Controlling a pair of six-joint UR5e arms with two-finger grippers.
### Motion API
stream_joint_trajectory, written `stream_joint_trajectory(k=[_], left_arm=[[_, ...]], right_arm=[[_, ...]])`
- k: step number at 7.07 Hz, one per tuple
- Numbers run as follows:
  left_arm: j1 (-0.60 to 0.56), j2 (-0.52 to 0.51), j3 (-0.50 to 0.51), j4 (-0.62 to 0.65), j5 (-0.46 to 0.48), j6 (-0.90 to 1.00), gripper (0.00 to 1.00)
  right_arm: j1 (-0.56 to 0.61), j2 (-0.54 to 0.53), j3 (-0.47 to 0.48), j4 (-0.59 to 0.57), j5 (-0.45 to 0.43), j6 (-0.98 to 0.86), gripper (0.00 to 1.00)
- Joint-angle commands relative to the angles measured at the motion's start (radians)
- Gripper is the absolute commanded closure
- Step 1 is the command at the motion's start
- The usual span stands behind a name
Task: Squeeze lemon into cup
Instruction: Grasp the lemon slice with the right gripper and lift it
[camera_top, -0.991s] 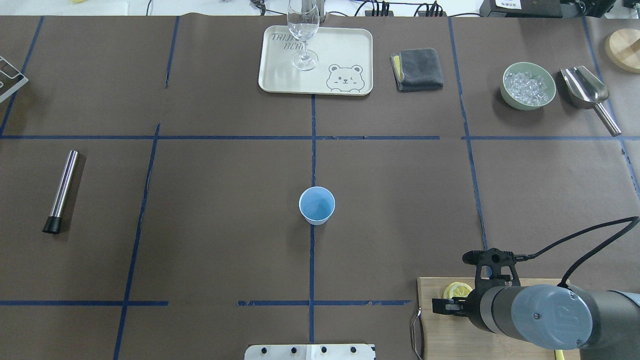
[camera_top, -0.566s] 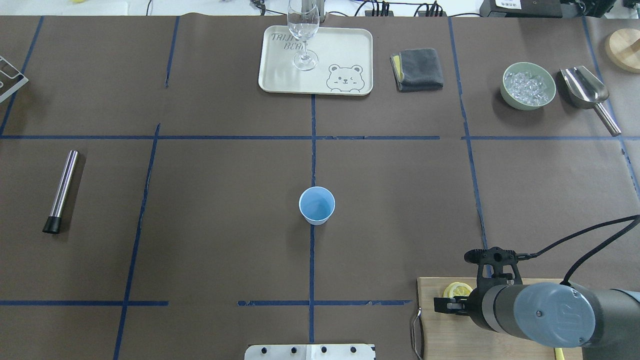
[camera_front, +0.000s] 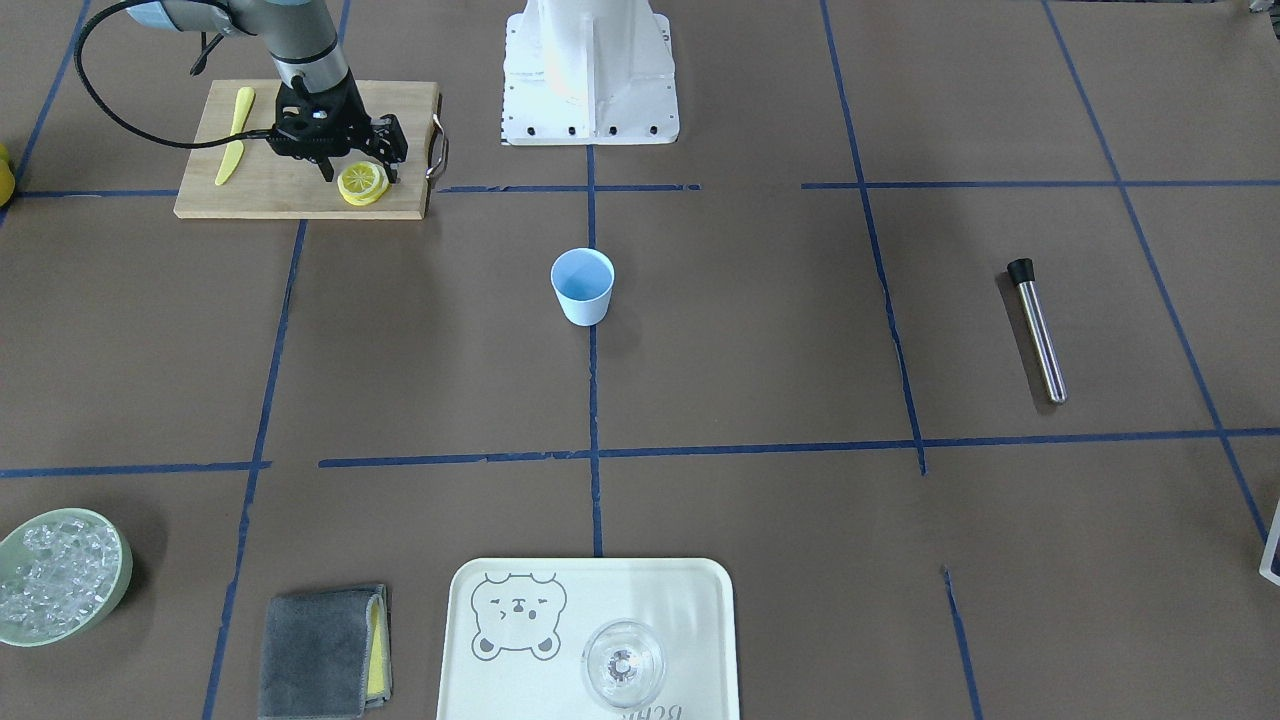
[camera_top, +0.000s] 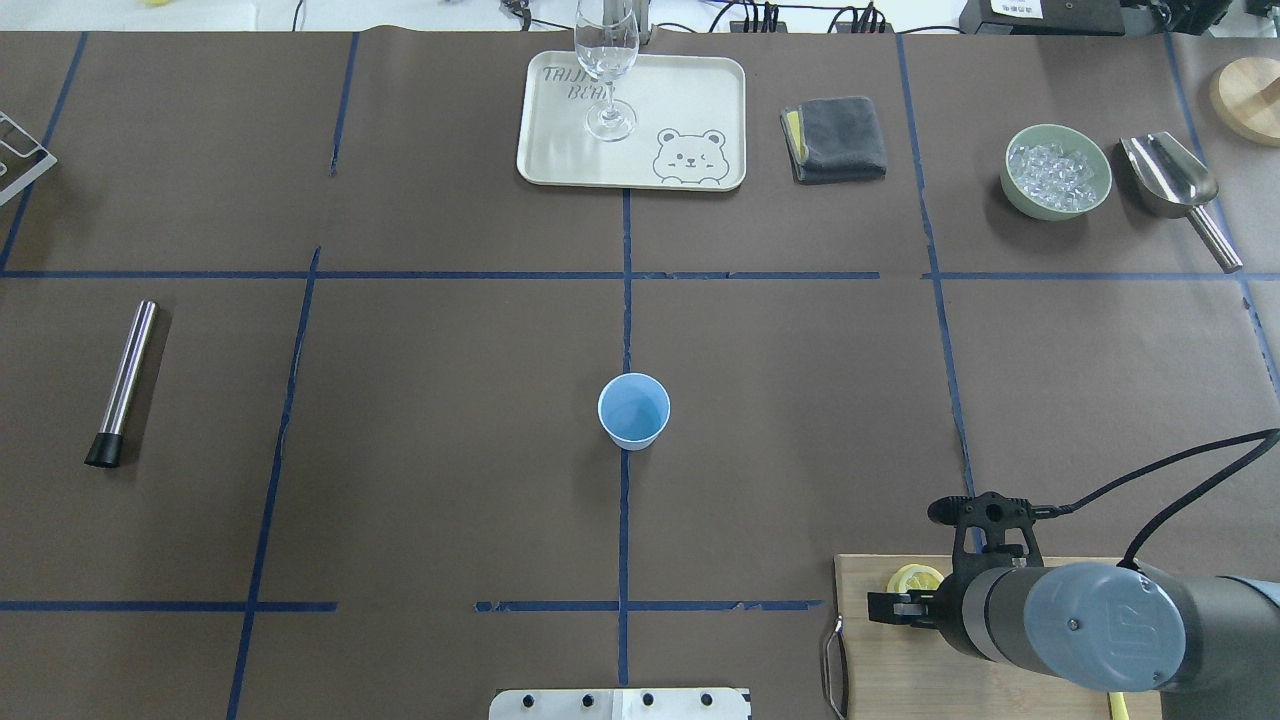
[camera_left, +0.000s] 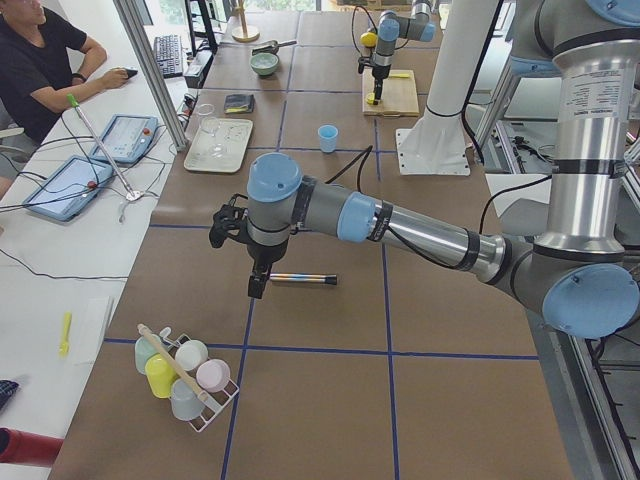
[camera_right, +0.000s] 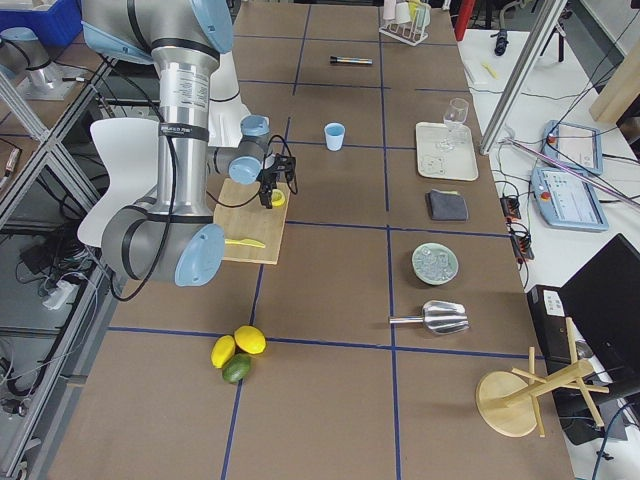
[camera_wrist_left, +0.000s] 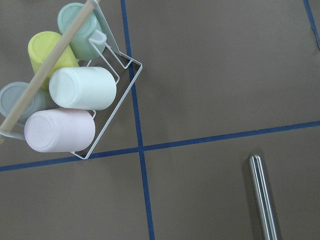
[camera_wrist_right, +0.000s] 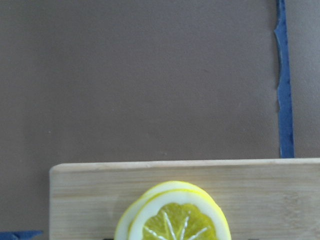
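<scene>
The yellow slice (camera_front: 361, 180) has a second rim (camera_wrist_right: 138, 205) showing below it, so the slice will come away and the lower slice will stay behind when the robot raises it.
The lemon (camera_front: 362, 183) is a yellow slice lying on another slice near the corner of the wooden cutting board (camera_front: 260, 195); the right wrist view shows its wheel pattern (camera_wrist_right: 172, 220) close up. My right gripper (camera_front: 360, 173) points down over it, open, with one finger on each side of the slice. The light-blue cup (camera_top: 633, 410) stands upright and empty at the table's middle, well apart from the board. My left gripper (camera_left: 255, 285) hangs over the far table end near the steel rod; whether it is open or shut I cannot tell.
A yellow knife (camera_front: 235, 135) lies on the board. A tray (camera_top: 700, 90) with a wine glass (camera_top: 606, 70), a grey cloth (camera_top: 835, 138), an ice bowl (camera_top: 1057, 170) and a scoop (camera_top: 1175, 185) line the far edge. A steel rod (camera_top: 125, 380) and a mug rack (camera_wrist_left: 70, 95) are on my left.
My right arm has shifted slightly. The cup has not moved.
</scene>
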Motion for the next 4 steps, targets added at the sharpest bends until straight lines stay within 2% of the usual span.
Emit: stream_joint_trajectory(k=[1,2,4], left_arm=[[0.0,-0.002,0.002,0.0,0.0,0.0,0.0],[0.0,-0.002,0.002,0.0,0.0,0.0,0.0],[0.0,-0.002,0.002,0.0,0.0,0.0,0.0]], right_arm=[[0.0,0.002,0.002,0.0,-0.002,0.0,0.27],[0.001,0.001,0.004,0.0,-0.001,0.0,0.41],[0.001,0.001,0.007,0.0,-0.001,0.0,0.45]])
